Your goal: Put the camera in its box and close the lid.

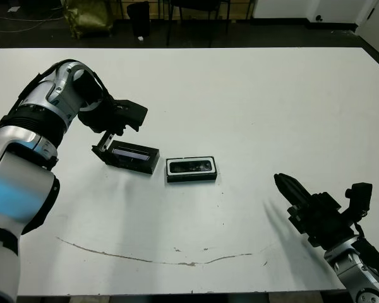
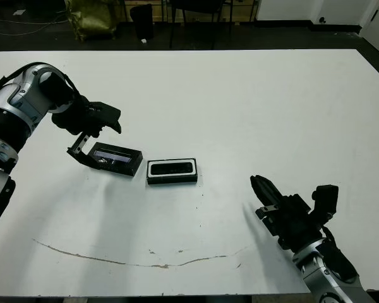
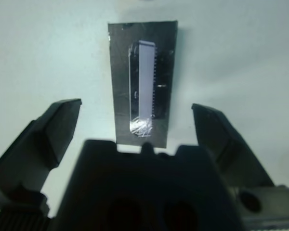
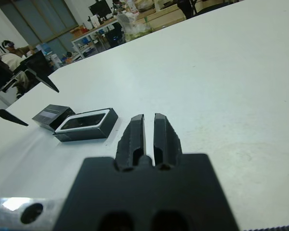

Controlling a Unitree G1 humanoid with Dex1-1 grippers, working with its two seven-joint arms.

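Observation:
The black lid (image 1: pixel 132 158) has a clear gap (image 1: pixel 162 166) between it and the box, so the black lid will rise by itself when I lift, and the box will stay still.
The black lid (image 1: pixel 136 157) with its glossy strip lies on the white table (image 1: pixel 240 101), left of centre. My left gripper (image 1: pixel 117 131) hovers open just above the lid's left end. In the left wrist view the lid (image 3: pixel 142 82) lies between the spread fingers (image 3: pixel 55 130), untouched. Right beside the lid sits the box (image 1: pixel 191 170), white-lined, with the camera (image 1: pixel 191 166) lying inside it. Low over the table's front right, my right gripper (image 1: pixel 287 186) is shut on nothing and points toward the box (image 4: pixel 84 124).
A thin dark scuff line (image 1: pixel 145 257) curves across the table near the front edge. Beyond the far edge stand chair legs and a bin (image 1: pixel 139 19) on a dark floor. A person (image 4: pixel 7 53) sits far off in the right wrist view.

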